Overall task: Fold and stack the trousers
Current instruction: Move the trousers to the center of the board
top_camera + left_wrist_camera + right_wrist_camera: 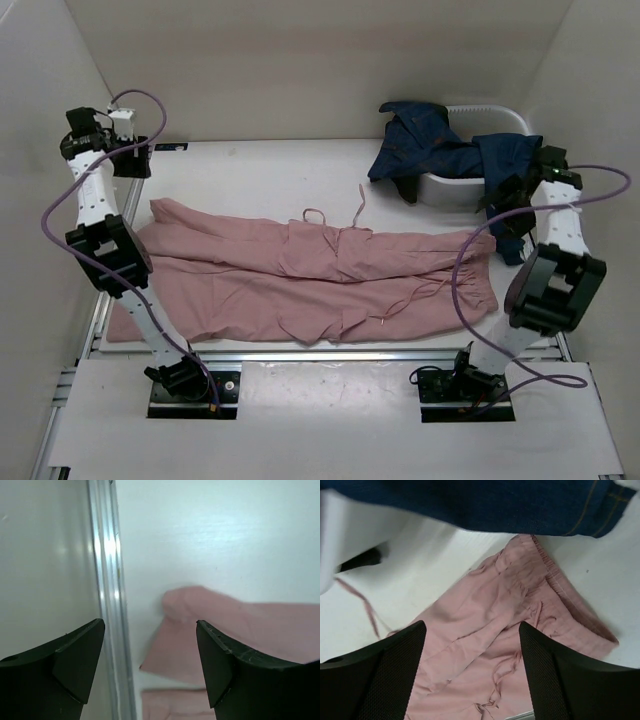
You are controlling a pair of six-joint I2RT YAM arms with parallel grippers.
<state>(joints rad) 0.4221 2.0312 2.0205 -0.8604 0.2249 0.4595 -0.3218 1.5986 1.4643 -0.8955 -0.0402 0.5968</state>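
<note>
I expect the trousers' far leg (225,236) to fold over the near leg when I carry the waistband across, since a long crease (250,270) parts the legs.
The dusty-pink trousers (300,275) lie spread flat across the table, waist at the right, leg ends at the left, drawstrings loose. The dark blue jeans (430,145) hang over a white bin (470,185) at the back right. My left gripper (128,165) is open and empty, raised above the far-left leg end; the left wrist view shows the pink leg end (200,640) below its jaws (150,662). My right gripper (505,205) is open and empty, held above the waistband by the bin. The right wrist view shows the pink waist (515,625) and denim (485,505) above.
An aluminium rail (112,605) runs along the table's left edge. White walls enclose the table on the left, back and right. Purple cables (465,290) loop from both arms; the right one hangs over the trousers' waist end.
</note>
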